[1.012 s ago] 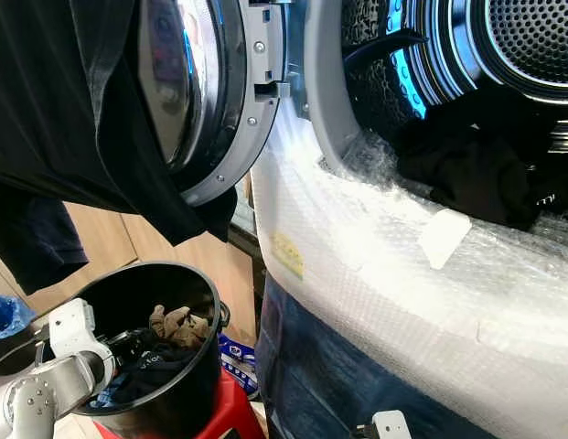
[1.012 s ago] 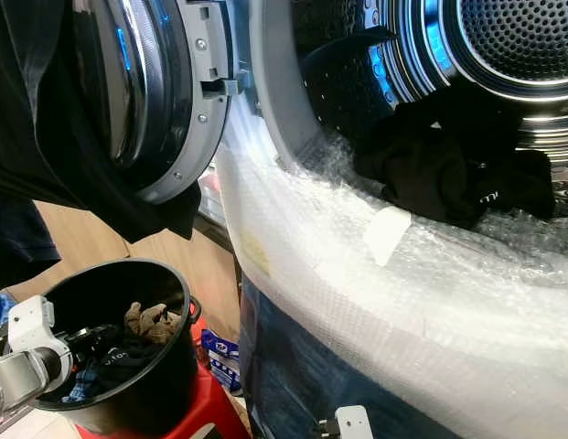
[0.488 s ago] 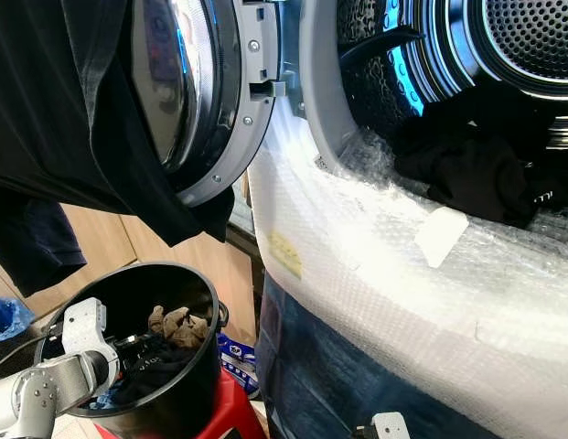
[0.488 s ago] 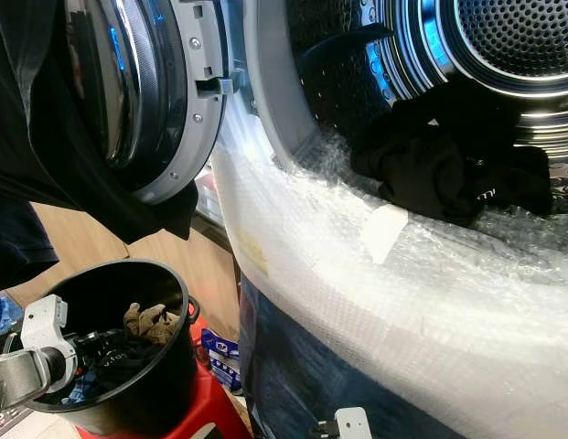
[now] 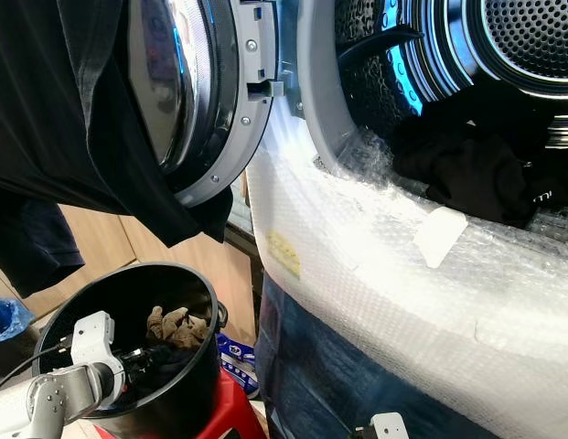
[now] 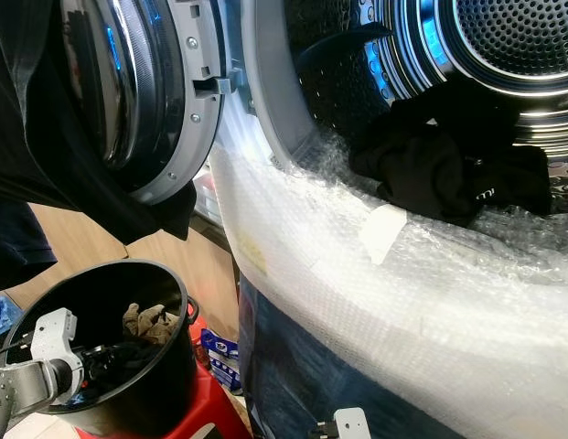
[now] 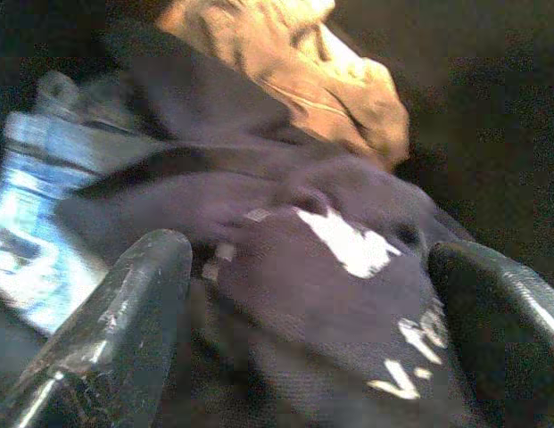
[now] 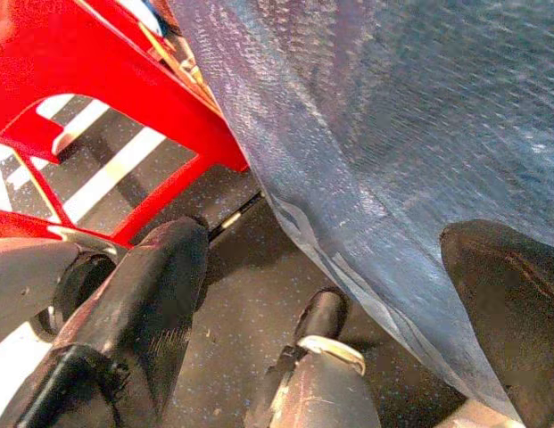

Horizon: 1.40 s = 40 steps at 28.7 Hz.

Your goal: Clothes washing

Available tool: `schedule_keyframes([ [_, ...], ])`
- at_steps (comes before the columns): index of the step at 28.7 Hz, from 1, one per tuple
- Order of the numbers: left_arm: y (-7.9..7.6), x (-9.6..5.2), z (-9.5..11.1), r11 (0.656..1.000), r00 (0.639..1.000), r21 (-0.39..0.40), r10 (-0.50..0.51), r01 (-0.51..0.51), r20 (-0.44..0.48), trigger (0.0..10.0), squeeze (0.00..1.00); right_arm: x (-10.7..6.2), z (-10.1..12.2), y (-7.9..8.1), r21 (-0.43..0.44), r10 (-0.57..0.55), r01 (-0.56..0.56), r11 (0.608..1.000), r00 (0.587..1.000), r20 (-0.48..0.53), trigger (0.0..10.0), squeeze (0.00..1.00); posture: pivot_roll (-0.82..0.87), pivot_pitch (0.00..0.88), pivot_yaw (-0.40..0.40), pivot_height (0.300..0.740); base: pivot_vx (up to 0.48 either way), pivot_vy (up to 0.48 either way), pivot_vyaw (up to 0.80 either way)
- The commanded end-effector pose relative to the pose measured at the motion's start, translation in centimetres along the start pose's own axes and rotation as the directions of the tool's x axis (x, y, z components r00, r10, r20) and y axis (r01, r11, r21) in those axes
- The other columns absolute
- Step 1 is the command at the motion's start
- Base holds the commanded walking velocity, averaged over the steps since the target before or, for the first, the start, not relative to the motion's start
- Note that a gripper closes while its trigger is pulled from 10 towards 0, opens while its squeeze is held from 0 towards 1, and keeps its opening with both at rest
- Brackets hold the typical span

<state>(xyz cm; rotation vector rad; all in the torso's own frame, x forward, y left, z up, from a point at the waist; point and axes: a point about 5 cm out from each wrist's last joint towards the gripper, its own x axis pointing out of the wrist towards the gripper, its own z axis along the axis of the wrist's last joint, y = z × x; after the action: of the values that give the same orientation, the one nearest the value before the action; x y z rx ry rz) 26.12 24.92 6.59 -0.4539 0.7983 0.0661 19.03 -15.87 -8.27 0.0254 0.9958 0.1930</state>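
Note:
The dark garment [image 7: 326,276] is on top of the blue denim [image 7: 46,214] and brown cloth, so it will come out by itself when I lift it, and the other two will stay behind.
A black bucket [image 5: 208,291] on a red stool [image 5: 230,413] holds dark clothes and a crumpled brown cloth [image 5: 175,323]. My left gripper [image 5: 148,356] reaches inside it, open, fingers on either side of a dark garment with white lettering [image 7: 348,294]; the brown cloth [image 7: 294,62] lies just beyond. To the right the washing machine's drum [image 5: 530,46] stands open with black clothes [image 5: 476,174] at its mouth. My right gripper [image 8: 326,236] hangs open and empty low beside the machine's blue front [image 8: 392,107].
Bubble wrap [image 5: 375,265] covers the machine's front below the opening. The round door [image 5: 206,91] is swung open to the left, with a black garment [image 5: 73,119] draped over it. Wooden cabinets [image 5: 101,247] stand behind the bucket. A blue bag [image 5: 5,315] lies at far left.
My left arm has pushed forward and down, bringing its gripper deeper into the bucket over the dark clothes. The view has shifted slightly.

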Motion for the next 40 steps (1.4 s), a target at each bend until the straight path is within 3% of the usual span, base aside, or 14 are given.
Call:
schedule_keyframes([
  [1, -0.3, 0.2, 0.0, 1.0, 1.0, -0.014, -0.021, 0.021, -0.009, 10.0, 0.0, 0.0, -0.2, 0.2, -0.015, 0.008, -0.008, 1.0, 1.0, -0.017, 10.0, 0.0, 0.17, 0.0, 0.026, 0.74, 0.0, 0.0, 0.0],
  [4, -0.5, 0.4, -0.2, 1.0, 0.999, -0.003, -0.028, 0.028, -0.017, 10.0, 0.0, 0.0, -0.3, 0.1, -0.019, 0.008, -0.008, 1.0, 1.0, -0.018, 10.0, 0.0, 0.18, 0.0, 0.023, 0.74, 0.0, 0.0, 0.0],
  [5, -0.6, 0.4, -0.2, 1.0, 0.999, -0.001, -0.028, 0.028, -0.017, 6.5, 0.0, 0.0, -0.3, 0.1, -0.02, 0.008, -0.008, 1.0, 1.0, -0.019, 10.0, 0.0, 0.18, 0.0, 0.022, 0.74, 0.0, 0.0, 0.0],
  [6, -0.6, 0.4, -0.2, 0.999, 0.999, 0.006, -0.032, 0.033, -0.017, 4.4, 0.0, 0.0, -0.3, 0.1, -0.031, 0.008, -0.009, 0.999, 1.0, -0.022, 10.0, 0.0, 0.17, 0.0, 0.023, 0.74, 0.0, 0.0, 0.0],
  [7, -0.8, 0.4, -0.1, 0.999, 0.999, 0.013, -0.042, 0.042, -0.016, 0.5, 0.0, 0.0, -0.3, 0.2, -0.047, 0.009, -0.01, 0.999, 1.0, -0.028, 10.0, 0.0, 0.17, 0.0, 0.024, 0.74, 0.0, 0.0, 0.0],
  [8, -1.4, 0.3, 0.0, 0.997, 0.998, 0.029, -0.069, 0.069, -0.014, 0.0, 0.0, 0.0, -0.4, 0.4, -0.064, 0.022, -0.024, 0.998, 0.999, -0.03, 10.0, 0.0, 0.18, 0.0, 0.02, 0.74, 0.0, 0.0, 0.0],
  [13, -2.2, 0.2, 0.0, 0.994, 0.995, 0.048, -0.101, 0.102, -0.012, 0.0, 0.0, 0.0, -0.5, 0.4, -0.079, 0.027, -0.03, 0.996, 0.999, -0.037, 10.0, 0.0, 0.18, 0.0, 0.015, 0.74, 0.0, 0.0, 0.0],
  [24, -2.3, -0.2, -0.2, 0.991, 0.994, 0.07, -0.111, 0.111, -0.004, 0.0, 0.0, 0.0, -0.4, 0.4, -0.093, 0.029, -0.032, 0.995, 0.999, -0.04, 10.0, 0.0, 0.2, 0.0, 0.007, 0.74, 0.0, 0.0, 0.0],
  [27, -2.3, -0.3, -0.1, 0.99, 0.994, 0.087, -0.11, 0.11, 0.003, 0.0, 0.0, 0.0, 0.2, -0.3, -0.039, -0.004, 0.004, 0.999, 1.0, -0.019, 10.0, 0.0, 0.2, 0.0, 0.007, 0.74, 0.0, 0.0, 0.0],
  [40, -2.7, -0.5, -0.8, 0.983, 0.992, 0.134, -0.12, 0.122, -0.023, 0.0, 0.0, -0.2, 0.8, -1.3, -0.05, -0.028, 0.027, 0.998, 1.0, -0.009, 10.0, 0.0, 0.2, 0.0, 0.015, 0.74, 0.0, 0.0, 0.0],
])
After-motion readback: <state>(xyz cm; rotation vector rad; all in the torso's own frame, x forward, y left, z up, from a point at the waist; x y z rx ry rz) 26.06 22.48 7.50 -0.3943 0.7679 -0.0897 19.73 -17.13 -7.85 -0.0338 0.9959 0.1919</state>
